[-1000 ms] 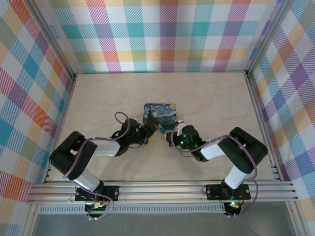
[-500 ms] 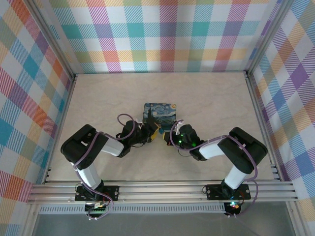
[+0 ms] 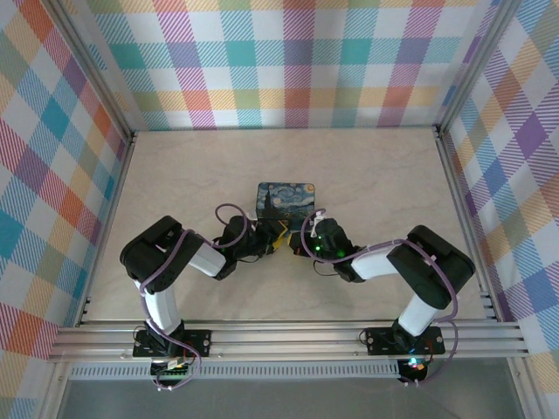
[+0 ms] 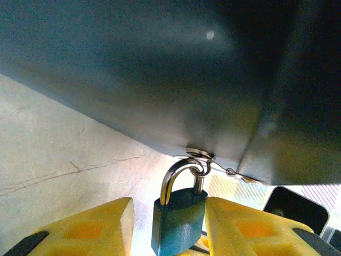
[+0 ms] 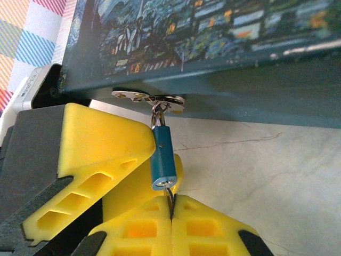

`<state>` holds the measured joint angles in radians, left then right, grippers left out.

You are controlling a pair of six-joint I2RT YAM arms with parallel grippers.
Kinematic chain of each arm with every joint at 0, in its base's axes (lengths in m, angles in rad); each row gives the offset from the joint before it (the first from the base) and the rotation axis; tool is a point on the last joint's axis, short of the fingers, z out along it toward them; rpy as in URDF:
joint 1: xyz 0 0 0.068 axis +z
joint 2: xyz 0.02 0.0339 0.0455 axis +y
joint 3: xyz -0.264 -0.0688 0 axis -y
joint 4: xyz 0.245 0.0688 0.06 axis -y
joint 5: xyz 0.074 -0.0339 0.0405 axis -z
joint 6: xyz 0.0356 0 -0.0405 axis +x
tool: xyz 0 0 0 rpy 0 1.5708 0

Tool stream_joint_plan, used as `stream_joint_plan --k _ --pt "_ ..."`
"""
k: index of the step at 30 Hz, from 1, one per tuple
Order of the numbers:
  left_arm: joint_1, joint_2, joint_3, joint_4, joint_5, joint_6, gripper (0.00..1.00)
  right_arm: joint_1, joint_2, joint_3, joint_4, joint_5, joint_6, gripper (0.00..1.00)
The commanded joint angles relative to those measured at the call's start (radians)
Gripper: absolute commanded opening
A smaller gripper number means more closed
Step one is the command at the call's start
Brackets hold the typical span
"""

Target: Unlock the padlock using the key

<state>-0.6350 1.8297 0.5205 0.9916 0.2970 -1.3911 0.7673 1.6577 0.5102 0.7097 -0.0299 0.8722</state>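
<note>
The padlock's shackle is still shut with the key in its keyhole, so my right gripper should open, roll its wrist and regrip the key to turn it.
The small blue padlock hangs by its silvery shackle from a ring on the front of the dark-blue painted tin. My left gripper straddles the lock body. Its right finger touches the body and its left finger stands a little apart, so the jaws are open. From the other side, my right gripper is shut on the thin key, whose blade enters the keyhole in the padlock's bottom face. Both grippers meet in front of the tin.
The tin's metal hasp plate sits just above the lock. The left gripper's yellow fingers crowd the lock's left side in the right wrist view. Pale marbled tabletop spreads all round, with checked walls beyond.
The left arm has swung its elbow in toward the middle, and its jaws have narrowed round the padlock. The right gripper has stayed shut on the key at the lock.
</note>
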Motion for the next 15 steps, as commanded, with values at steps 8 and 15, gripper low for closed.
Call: stream_joint_plan --k 8,15 --pt "-0.022 0.029 0.016 0.062 -0.022 -0.017 0.31 0.008 -0.062 0.04 -0.072 0.003 0.114 0.03" --pt "-0.024 0.029 0.021 0.062 -0.017 -0.02 0.29 0.009 -0.047 0.046 -0.05 -0.011 0.201 0.03"
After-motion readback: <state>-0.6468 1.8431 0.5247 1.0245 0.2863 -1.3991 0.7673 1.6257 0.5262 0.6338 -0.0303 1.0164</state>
